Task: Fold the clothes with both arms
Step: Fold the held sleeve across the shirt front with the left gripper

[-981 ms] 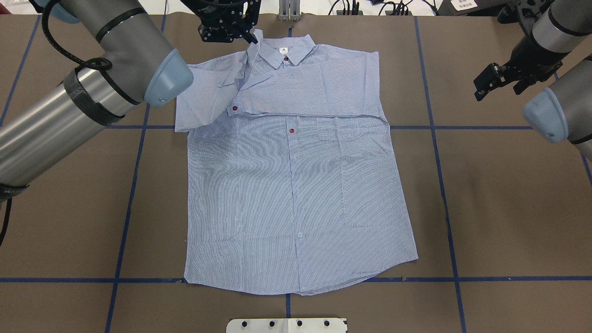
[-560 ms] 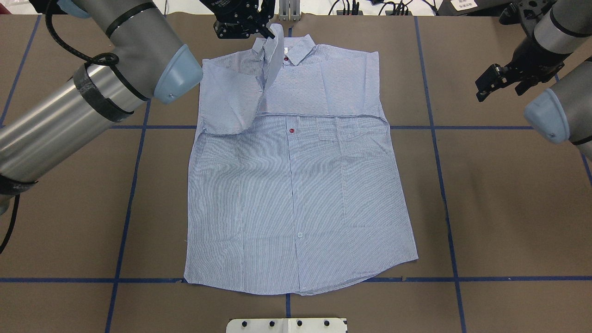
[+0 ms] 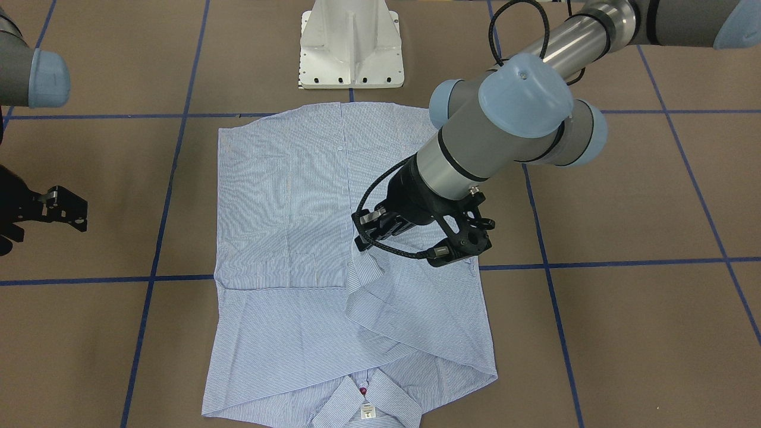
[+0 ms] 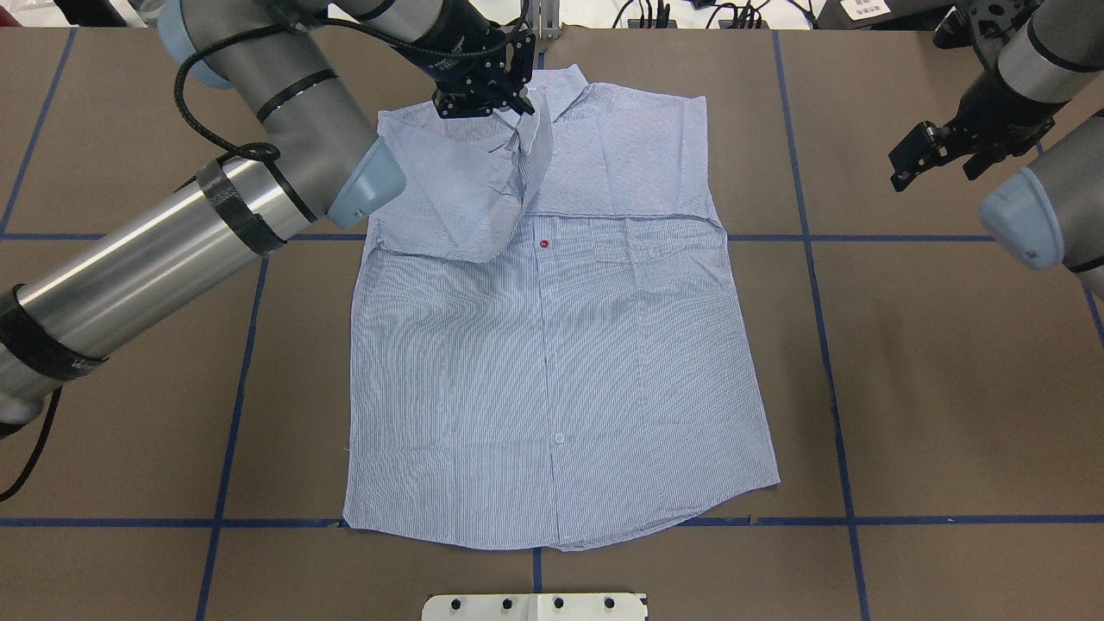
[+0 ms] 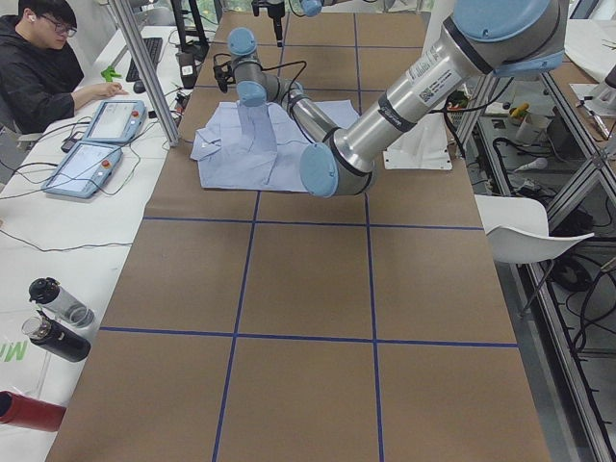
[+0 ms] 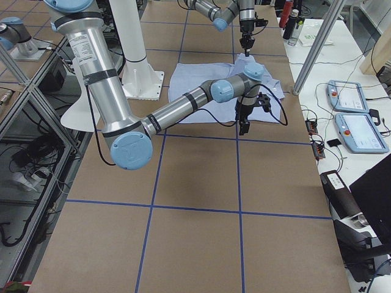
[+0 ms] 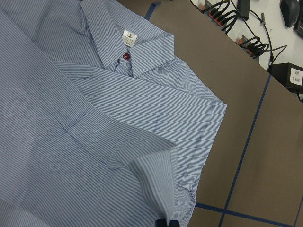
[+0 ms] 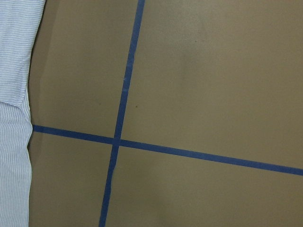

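The lifted sleeve (image 3: 374, 288) is trailing smoothly across the chest. My left gripper should go on pulling its cuff until it lies over the flat folded sleeve (image 3: 282, 253), before it lets go.
The clothes are one light blue striped shirt (image 4: 561, 371) lying flat, buttons up, on the brown table, collar at the far edge. Its right-side sleeve is folded flat across the chest. My left gripper (image 4: 522, 103) hovers by the collar, shut on the cuff of the other sleeve (image 4: 448, 198), which hangs lifted over the chest. The left wrist view shows that cuff (image 7: 156, 165) pinched at the fingertips (image 7: 165, 222), with the collar label beyond. From the front, the left gripper (image 3: 361, 242) stands over the shirt (image 3: 285, 196). My right gripper (image 4: 901, 164) hangs open and empty, off the shirt's side.
The white pedestal base (image 3: 351, 47) stands at the near edge, just behind the shirt's hem. Blue tape lines (image 4: 828, 379) grid the table. Cables (image 4: 655, 13) lie past the far edge. A person (image 5: 38, 67) sits by two pendants (image 5: 96, 144) beyond that edge.
My left gripper has carried the sleeve cuff rightward and nearer, across the collar area, so the sleeve now drapes over the chest. The right arm has barely moved.
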Action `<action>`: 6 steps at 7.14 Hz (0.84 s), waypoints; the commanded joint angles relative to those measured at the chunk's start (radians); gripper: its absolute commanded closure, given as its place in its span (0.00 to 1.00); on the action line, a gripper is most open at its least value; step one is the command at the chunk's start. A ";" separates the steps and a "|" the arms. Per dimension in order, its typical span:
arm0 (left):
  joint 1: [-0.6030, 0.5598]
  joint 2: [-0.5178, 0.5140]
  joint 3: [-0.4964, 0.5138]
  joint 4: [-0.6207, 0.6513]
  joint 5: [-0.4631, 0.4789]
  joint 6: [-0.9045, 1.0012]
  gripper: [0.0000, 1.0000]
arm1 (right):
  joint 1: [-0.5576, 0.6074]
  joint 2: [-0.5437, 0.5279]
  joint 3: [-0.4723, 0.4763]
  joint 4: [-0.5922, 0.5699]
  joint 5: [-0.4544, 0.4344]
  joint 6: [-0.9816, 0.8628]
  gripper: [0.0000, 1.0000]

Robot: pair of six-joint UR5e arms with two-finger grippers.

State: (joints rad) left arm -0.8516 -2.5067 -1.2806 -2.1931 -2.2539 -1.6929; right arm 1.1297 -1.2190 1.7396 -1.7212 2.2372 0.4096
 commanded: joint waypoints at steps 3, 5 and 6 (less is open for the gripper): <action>0.220 -0.027 0.104 -0.091 0.236 -0.047 1.00 | -0.002 0.002 -0.015 -0.001 -0.002 0.005 0.00; 0.267 -0.105 0.261 -0.192 0.301 -0.045 1.00 | -0.002 0.012 -0.028 -0.001 -0.002 0.014 0.00; 0.276 -0.109 0.267 -0.201 0.335 -0.044 1.00 | -0.004 0.012 -0.028 -0.001 -0.001 0.015 0.00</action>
State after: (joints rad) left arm -0.5943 -2.5955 -1.0523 -2.3684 -1.9603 -1.7378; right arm 1.1269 -1.2084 1.7147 -1.7226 2.2353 0.4219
